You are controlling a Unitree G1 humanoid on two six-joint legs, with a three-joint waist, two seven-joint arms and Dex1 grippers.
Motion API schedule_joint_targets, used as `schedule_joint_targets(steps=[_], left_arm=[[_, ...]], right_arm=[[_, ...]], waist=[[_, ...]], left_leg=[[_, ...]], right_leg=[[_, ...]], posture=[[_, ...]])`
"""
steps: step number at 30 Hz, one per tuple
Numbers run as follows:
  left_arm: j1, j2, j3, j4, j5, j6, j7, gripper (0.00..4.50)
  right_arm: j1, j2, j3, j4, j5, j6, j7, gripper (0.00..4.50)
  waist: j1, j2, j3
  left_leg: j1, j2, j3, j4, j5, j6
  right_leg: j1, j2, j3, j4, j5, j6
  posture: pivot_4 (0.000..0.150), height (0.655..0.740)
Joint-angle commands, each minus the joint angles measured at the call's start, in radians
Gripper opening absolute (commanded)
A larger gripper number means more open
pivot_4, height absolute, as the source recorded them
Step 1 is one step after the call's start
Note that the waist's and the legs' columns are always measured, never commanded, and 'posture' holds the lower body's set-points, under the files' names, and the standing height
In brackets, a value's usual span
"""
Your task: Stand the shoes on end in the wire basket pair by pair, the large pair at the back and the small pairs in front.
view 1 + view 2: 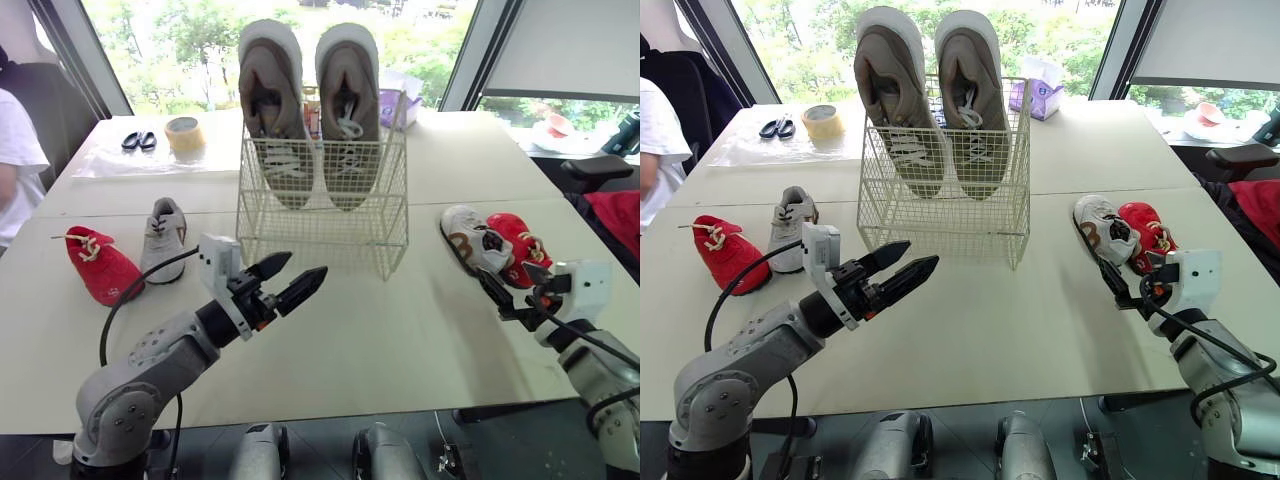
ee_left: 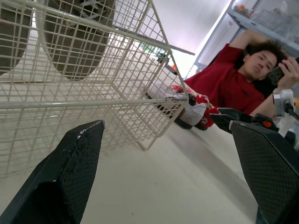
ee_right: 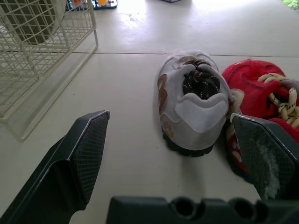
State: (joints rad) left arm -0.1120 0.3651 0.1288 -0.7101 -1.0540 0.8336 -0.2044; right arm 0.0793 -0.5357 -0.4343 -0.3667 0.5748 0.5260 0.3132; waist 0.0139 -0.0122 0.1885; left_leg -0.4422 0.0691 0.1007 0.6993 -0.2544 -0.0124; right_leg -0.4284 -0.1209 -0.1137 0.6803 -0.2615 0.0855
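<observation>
My gripper will lower the small grey shoe in, and the shoe will stay on end because a wire wall crosses the basket before the large beige shoes.
A white wire basket stands mid-table with two large beige shoes on end against its back wall. On the table's left lie a small red shoe and a small grey shoe. At the right a small white shoe with brown trim lies beside another red shoe. My left gripper hangs open and empty in front of the basket, pointing right. My right gripper is open just short of the white shoe, which lies between its spread fingers without touching them.
At the table's back left are a tape roll and scissors; a tissue box stands behind the basket. One person in white sits at the left edge, another in red at the right.
</observation>
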Motion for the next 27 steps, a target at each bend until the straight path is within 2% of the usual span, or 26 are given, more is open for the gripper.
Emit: schedule_joint_targets(steps=[1,6,21,24,27], left_arm=[[0.017,0.009,-0.030,-0.050,-0.021,-0.018,-0.013,4.41],[0.052,0.039,-0.066,-0.095,-0.044,-0.018,-0.050,4.41],[0.018,0.056,-0.098,-0.081,-0.043,-0.037,-0.050,4.41],[0.022,0.074,-0.082,-0.088,-0.073,-0.034,-0.048,4.50],[0.026,0.109,-0.048,-0.089,-0.174,-0.024,-0.051,4.50]], right_arm=[[-0.023,0.019,0.007,0.021,-0.024,-0.034,0.001,4.50],[-0.076,0.037,0.028,0.107,-0.054,-0.051,0.005,4.50],[-0.341,0.077,0.097,0.505,-0.183,-0.219,0.020,4.50],[-0.361,0.094,0.108,0.549,-0.215,-0.243,0.000,3.60],[-0.357,0.108,0.126,0.552,-0.236,-0.257,0.001,2.13]], waist=[[0.000,0.000,0.000],[0.001,0.002,-0.001],[-0.002,0.002,-0.001],[-0.003,0.002,-0.001],[-0.003,0.002,-0.001]], left_leg=[[0.000,0.000,0.000,0.000,0.000,0.000],[0.000,0.000,0.000,0.000,0.000,0.000],[0.000,0.000,0.000,0.000,0.000,0.000],[0.000,0.000,0.000,0.000,0.000,0.000],[0.000,0.000,0.000,0.000,0.000,0.000]], right_leg=[[0.000,0.000,0.000,0.000,0.000,0.000],[0.000,0.000,0.000,0.000,0.000,0.000],[-0.001,0.000,0.000,-0.001,0.000,0.000],[-0.001,0.000,0.000,-0.001,0.000,0.000],[-0.001,0.000,0.000,-0.001,0.000,0.000]], posture=[[0.150,0.6938],[0.150,0.6938],[0.150,0.6938],[0.150,0.6938],[0.150,0.6938]])
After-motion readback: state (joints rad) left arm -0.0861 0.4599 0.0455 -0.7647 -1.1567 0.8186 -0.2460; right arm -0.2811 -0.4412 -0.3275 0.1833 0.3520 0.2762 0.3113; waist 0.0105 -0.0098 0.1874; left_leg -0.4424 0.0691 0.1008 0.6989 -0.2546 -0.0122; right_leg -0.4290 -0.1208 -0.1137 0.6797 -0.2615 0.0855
